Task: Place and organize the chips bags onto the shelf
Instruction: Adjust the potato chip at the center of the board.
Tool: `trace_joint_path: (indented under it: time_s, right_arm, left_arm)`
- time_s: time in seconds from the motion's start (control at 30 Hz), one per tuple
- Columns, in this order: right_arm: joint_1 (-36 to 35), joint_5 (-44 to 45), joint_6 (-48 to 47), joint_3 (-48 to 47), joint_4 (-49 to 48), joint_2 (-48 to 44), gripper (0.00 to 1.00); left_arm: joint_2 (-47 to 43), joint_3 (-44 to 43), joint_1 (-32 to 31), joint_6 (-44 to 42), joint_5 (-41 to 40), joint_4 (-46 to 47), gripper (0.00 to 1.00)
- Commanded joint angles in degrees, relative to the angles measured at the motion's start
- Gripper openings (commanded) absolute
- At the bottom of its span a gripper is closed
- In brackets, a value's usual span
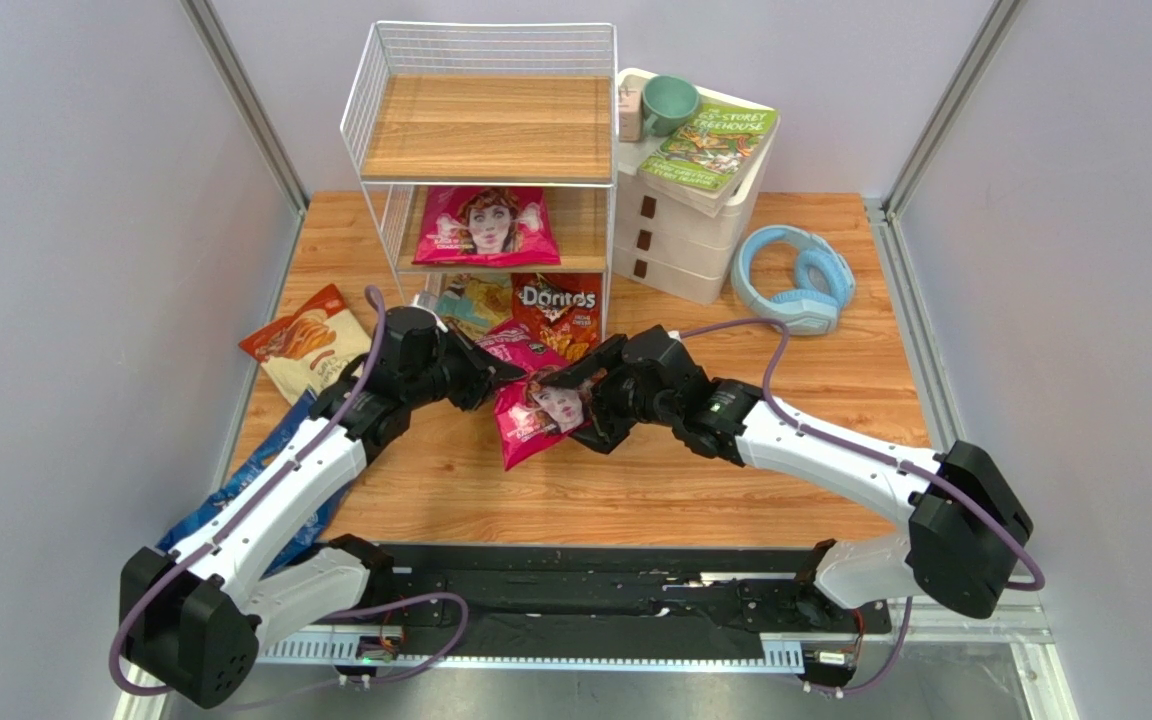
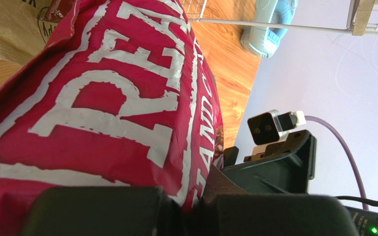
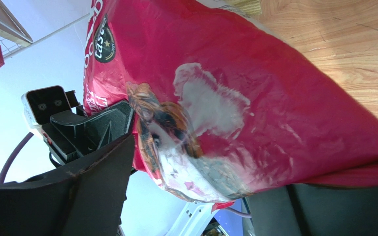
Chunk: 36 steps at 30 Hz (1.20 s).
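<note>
The magenta bag in my left gripper (image 1: 531,417) hangs slanted close to the Doritos, so my right gripper should draw it back to the open tabletop (image 1: 605,503) for regrasping.
A magenta chips bag (image 1: 534,411) with a face hangs between both arms in front of the shelf (image 1: 485,143). My left gripper (image 1: 495,378) is shut on its left edge; the foil is pinched between the pads (image 2: 196,196). From the right, my right gripper (image 1: 593,408) is closing on the bag's other edge (image 3: 255,98), with a gap still beside one finger (image 3: 97,182). Another magenta bag (image 1: 486,225) lies on the middle tier. Red Doritos (image 1: 557,312) and a tan-and-teal bag (image 1: 473,305) stand on the bottom tier. An orange-and-cream bag (image 1: 304,342) and a blue bag (image 1: 244,488) lie on the table at the left.
A white drawer unit (image 1: 680,225) stands right of the shelf, with a green mug (image 1: 669,102) and a green book (image 1: 710,146) on top. Blue headphones (image 1: 793,278) lie beside it. Grey walls close in both sides of the table.
</note>
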<state>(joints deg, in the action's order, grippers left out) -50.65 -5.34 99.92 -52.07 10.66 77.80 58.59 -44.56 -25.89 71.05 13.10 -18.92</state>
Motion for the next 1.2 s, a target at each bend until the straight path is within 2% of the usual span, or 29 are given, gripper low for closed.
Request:
trace_joint_path:
  time_s: [0.0, 0.07, 0.1, 0.17, 0.2, 0.3, 0.4, 0.43, 0.5, 0.57, 0.73, 0.87, 0.97, 1.0, 1.17]
  right_arm:
    - [-0.67, 0.68, 0.81, -2.15, -0.03, -1.68, 0.64]
    - [-0.67, 0.77, -0.59, -2.42, 1.38, -2.73, 0.48]
    - [-0.67, 0.51, -0.86, -2.24, 2.69, -3.26, 0.32]
    - [-0.59, 0.33, -1.30, -1.37, 3.32, -4.49, 0.13]
    - [-0.67, 0.33, -1.31, 0.20, 3.49, -5.72, 0.00]
    - [-0.59, 0.16, -2.79, 2.58, 3.41, -8.18, 0.00]
    - [0.37, -0.45, -9.44, 0.41, 6.64, -9.33, 0.00]
    - [0.73, -0.89, -11.74, -0.82, 7.88, -9.33, 0.00]
    - [1.61, -1.51, -18.40, -5.20, 12.26, -9.42, 0.00]
    - [2.14, -1.60, -22.03, -7.77, 14.30, -9.86, 0.00]
    - [3.63, -4.32, -29.68, -12.87, 17.11, -11.00, 0.00]
    - [4.25, -6.34, -31.71, -16.12, 16.94, -10.83, 0.00]
    - [4.42, -7.93, -33.55, -18.14, 16.33, -9.51, 0.00]
    - [4.42, -7.93, -34.17, -19.37, 16.50, -8.81, 0.00]
    - [4.95, -7.75, -35.05, -18.60, 13.97, -7.40, 0.00]
  left_arm:
    - [-2.07, -2.38, -0.57, -0.91, 1.40, 2.66, 0.00]
    - [-2.60, -2.20, -0.57, -0.91, 0.88, 2.22, 0.00]
    - [-3.21, -2.20, -0.57, -1.00, 0.44, 1.78, 0.00]
    - [-4.00, -2.03, -0.57, -1.00, -0.97, 1.25, 0.00]
    - [-4.70, -1.94, -0.57, -0.56, -1.67, 1.34, 0.00]
    - [-5.32, -2.29, -0.57, -1.34, -2.46, 0.73, 0.00]
    - [-5.33, -5.18, 0.22, -4.84, -3.60, -4.97, 0.21]
    - [-5.41, -6.41, 0.49, -5.91, -4.66, -10.21, 0.37]
    - [-6.11, -10.19, 1.19, -9.24, -8.51, -16.12, 0.54]
    - [-6.90, -13.00, 1.98, -11.27, -11.07, -23.51, 0.60]
    - [-13.66, -14.77, 7.33, -16.90, -14.76, -35.54, 0.61]
    - [-18.42, -13.11, 9.45, -17.87, -16.27, -38.65, 0.64]
    - [-18.51, -11.00, 9.72, -18.05, -9.97, -35.32, 0.64]
    - [-17.55, -10.47, 9.72, -17.00, -5.41, -34.35, 0.65]
    - [-16.22, -3.80, 9.72, -10.95, 5.42, -24.26, 0.67]
